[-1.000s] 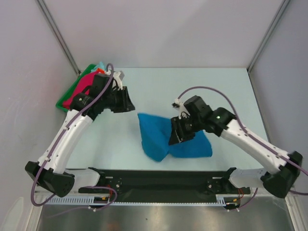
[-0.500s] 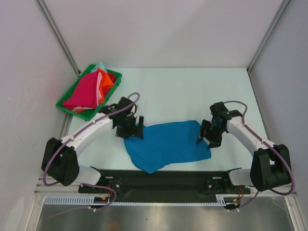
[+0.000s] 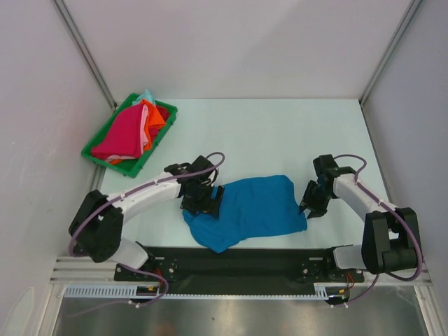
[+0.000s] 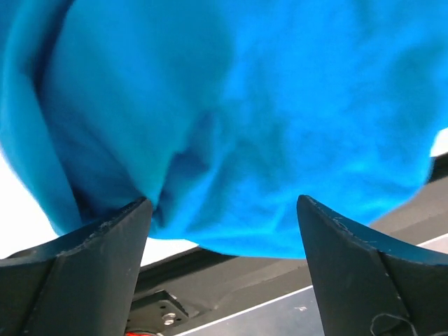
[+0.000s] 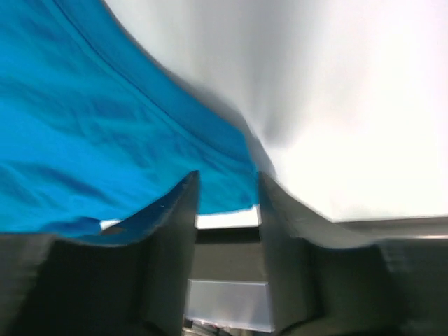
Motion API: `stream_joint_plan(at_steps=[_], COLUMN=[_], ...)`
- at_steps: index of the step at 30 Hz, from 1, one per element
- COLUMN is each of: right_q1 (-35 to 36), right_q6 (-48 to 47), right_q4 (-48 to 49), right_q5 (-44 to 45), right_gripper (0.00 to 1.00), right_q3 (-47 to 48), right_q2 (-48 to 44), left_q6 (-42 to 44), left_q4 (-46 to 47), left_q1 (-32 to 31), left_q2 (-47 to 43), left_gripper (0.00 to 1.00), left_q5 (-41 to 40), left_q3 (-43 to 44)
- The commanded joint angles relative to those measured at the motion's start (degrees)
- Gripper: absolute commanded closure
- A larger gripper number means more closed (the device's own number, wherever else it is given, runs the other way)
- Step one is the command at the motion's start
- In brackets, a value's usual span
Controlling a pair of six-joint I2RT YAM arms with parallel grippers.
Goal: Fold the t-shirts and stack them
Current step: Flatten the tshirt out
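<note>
The blue t-shirt's corner [image 5: 234,192] is just past my right gripper's slightly open fingers, so I should spread them wider around that corner [image 3: 302,223] before I grip and lift it.
The large bright blue t-shirt [image 3: 255,206] lies spread, a little rumpled, on the table near its front edge. My left gripper [image 3: 208,201] is low over the shirt's left part. Its jaws stand wide open, and blue cloth [image 4: 280,105] fills the view beyond them, with nothing between the left gripper's [image 4: 222,206] tips. My right gripper [image 3: 309,208] is at the shirt's right edge. The right gripper [image 5: 225,183] has its jaws a little apart, and the cloth's corner [image 5: 105,119] lies just beyond the tips. The magenta [image 3: 119,133], orange [image 3: 152,117] and mint [image 3: 145,94] shirts lie heaped at the back left.
The heaped shirts sit in a green plastic tray [image 3: 98,157] at the table's back left. The black mounting rail [image 3: 238,262] runs along the near edge just below the blue shirt. White walls enclose the table on three sides.
The left arm swung from the tray down to the blue shirt's left side. The right arm moved rightward and down, and the bunched shirt spread out flat. Both grippers now sit low at its edges.
</note>
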Motion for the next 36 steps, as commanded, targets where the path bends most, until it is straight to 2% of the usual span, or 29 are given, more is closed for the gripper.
stream_joint_plan(at_steps=[1, 3, 4, 6, 8, 9, 11, 12, 15, 16, 17, 18, 20, 21, 23, 24, 26, 27, 29, 30, 32, 33, 34, 36], right_q1=[-0.6, -0.6, -0.7, -0.8, -0.7, -0.6, -0.7, -0.7, -0.8, -1.0, -1.0, -1.1, -1.1, -1.1, -1.0, -0.9, -1.0, -1.0, -1.0, -0.9, -0.9, -0.9, -0.9, -0.9], right_q6=[-1.9, -1.9, -2.0, -2.4, -2.7, -2.7, -2.7, -2.7, -2.7, -2.8, -2.7, -2.4, -1.3, -0.7, 0.2, 0.2, 0.4, 0.4, 0.3, 0.6, 0.7, 0.6, 0.4, 0.0], right_q4=[4.0, 4.4, 4.5, 4.3, 3.1, 2.7, 1.7, 0.7, -0.7, -1.0, -0.9, -0.6, 1.7, 2.6, 4.3, 4.3, 4.1, 4.0, 4.3, 4.5, 5.5, 5.8, 5.9, 6.1], right_q5=[-3.0, -3.6, -3.9, -4.4, -5.2, -5.2, -5.3, -5.4, -4.3, -3.7, -4.1, -4.4, -6.6, -7.2, -7.9, -7.5, -6.0, -5.4, -5.2, -5.2, -5.4, -5.0, -4.7, -3.6], right_gripper=[0.59, 0.62, 0.73, 0.85, 0.99, 1.00, 1.00, 1.00, 1.00, 0.90, 0.63, 0.50, 0.39, 0.38, 0.38, 0.39, 0.40, 0.41, 0.43, 0.45, 0.53, 0.60, 0.73, 0.82], right_q3=[-0.6, -0.8, -0.6, -0.5, 0.0, 0.2, 0.7, 0.9, 1.1, 0.8, 0.6, -0.1, -1.0, -2.5, -3.4, -3.1, -2.9, -2.9, -3.0, -3.0, -3.3, -3.3, -3.3, -3.2], right_q2=[1.1, 1.1, 0.8, 0.4, -0.8, -1.6, -3.2, -5.0, -6.7, -6.6, -6.2, -5.7, -4.1, -3.7, -2.3, -1.7, -0.5, -0.4, 0.3, 0.7, 0.9, 1.1, 1.1, 1.5], left_q6=[0.9, 1.1, 1.2, 1.7, 2.3, 2.2, 2.4, 2.6, 2.9, 3.0, 3.0, 2.8, 3.1, 3.3, 3.8, 4.2, 4.6, 4.8, 4.8, 4.8, 4.8, 4.8, 5.0, 5.3], left_q4=[-2.2, -3.4, -3.5, -1.1, 1.6, 3.6, 5.0, 5.8, 7.2, 7.4, 7.3, 7.0, 7.4, 7.4, 6.6, 6.0, 5.1, 5.0, 4.5, 3.9, 2.9, 2.6, 2.3, 0.8], left_q1=[-4.2, -7.3, -8.4, -10.9, -11.5, -11.7, -13.4, -14.1, -16.4, -16.8, -17.5, -17.7, -18.4, -18.6, -18.6, -18.6, -18.6, -18.6, -18.6, -18.6, -18.6, -18.6, -18.5, -18.6], left_q2=[-8.2, -10.0, -11.0, -11.8, -10.2, -9.0, -4.2, -2.2, 4.6, 6.2, 8.0, 10.7, 13.2, 14.3, 16.8, 17.3, 16.8, 15.9, 13.7, 13.0, 11.3, 10.8, 9.8, 9.0], left_gripper=[0.09, 0.09, 0.09, 0.11, 0.18, 0.22, 0.21, 0.16, 0.12, 0.11, 0.11, 0.11, 0.17, 0.19, 0.32, 0.52, 0.63, 0.73, 0.81, 1.00, 1.00, 0.99, 1.00, 1.00], left_q5=[-5.4, -7.7, -8.2, -7.7, -4.6, -1.8, -1.1, -1.3, -2.1, -1.3, -1.5, -1.7, -1.2, -0.8, -1.6, -2.3, -4.4, -5.0, -5.9, -6.8, -7.4, -7.7, -7.9, -9.8], left_q3=[5.6, 7.6, 8.2, 8.0, 5.9, 4.9, 5.0, 5.7, 8.2, 9.0, 9.8, 11.3, 12.6, 13.9, 14.9, 15.8, 16.2, 16.0, 16.0, 16.2, 16.4, 16.6, 16.8, 17.4])
